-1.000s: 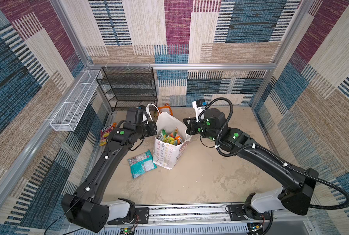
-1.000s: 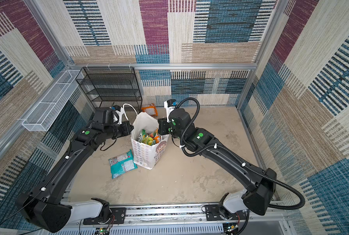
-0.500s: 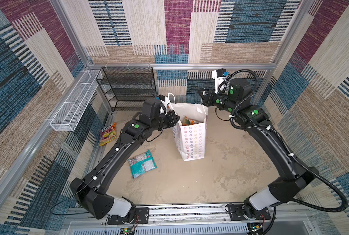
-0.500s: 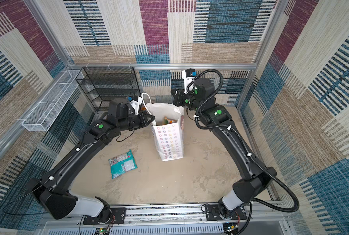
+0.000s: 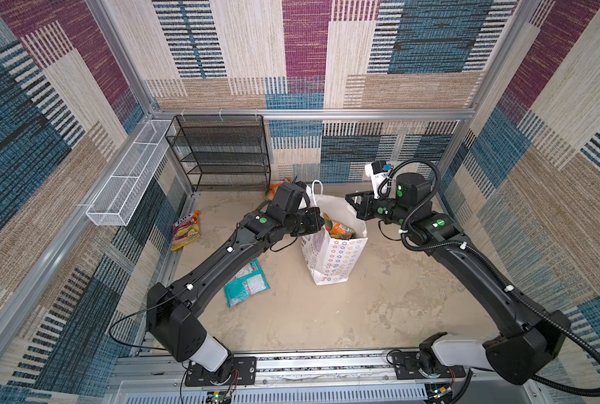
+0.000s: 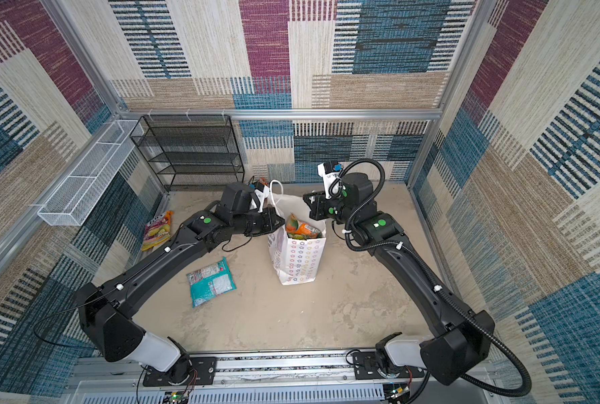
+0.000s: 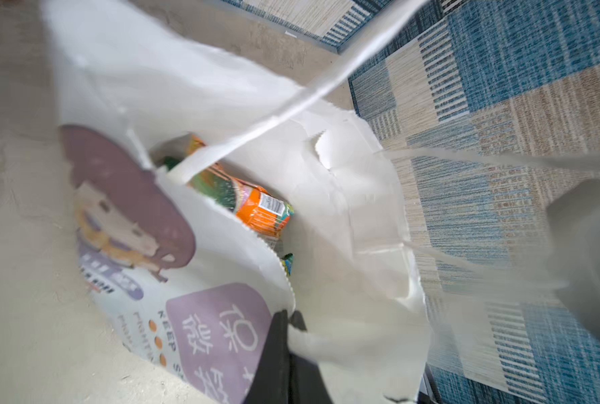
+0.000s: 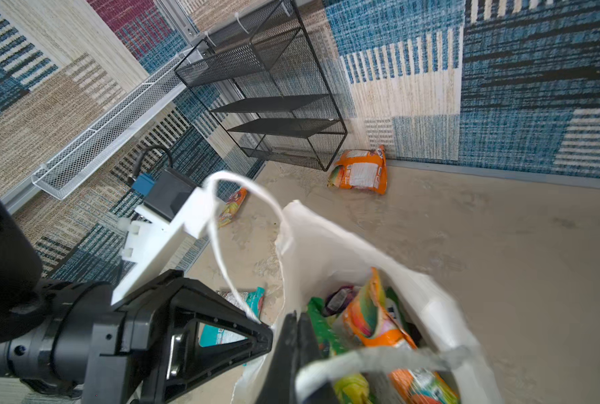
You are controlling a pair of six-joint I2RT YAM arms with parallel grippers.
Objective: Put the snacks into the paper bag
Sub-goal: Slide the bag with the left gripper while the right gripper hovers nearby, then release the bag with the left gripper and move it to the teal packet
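The paper bag has my left gripper on its rim [image 5: 323, 229] and my right gripper on its handle, so next my left gripper opens and gets the teal pouch [image 6: 212, 285] while my right gripper holds the bag steady.
The white paper bag [image 5: 333, 255] [image 6: 297, 257] stands upright mid-floor, with orange and green snacks [image 5: 340, 229] [image 8: 372, 321] showing in its open mouth. My left gripper [image 5: 318, 222] [image 7: 286, 325] is shut on the bag's left rim. My right gripper [image 5: 352, 206] [image 8: 297, 328] is shut at the opposite rim, and the white cord handle [image 8: 379, 360] runs out from its fingers. Three snacks lie outside the bag. A teal pouch [image 5: 246, 288] [image 6: 210, 281] is under my left arm. A pink-yellow pouch [image 5: 186, 229] lies by the left wall, and an orange pouch [image 8: 359, 173] by the back wall.
A black mesh rack [image 5: 221, 154] stands against the back wall on the left. A white wire basket [image 5: 130, 175] hangs on the left wall. Patterned walls close in three sides, and the arms' base rail [image 5: 326, 363] runs along the front.
The bag was carried from left of centre toward the back right, stood upright, then lowered slightly. Both grippers came down with it and stayed shut on it.
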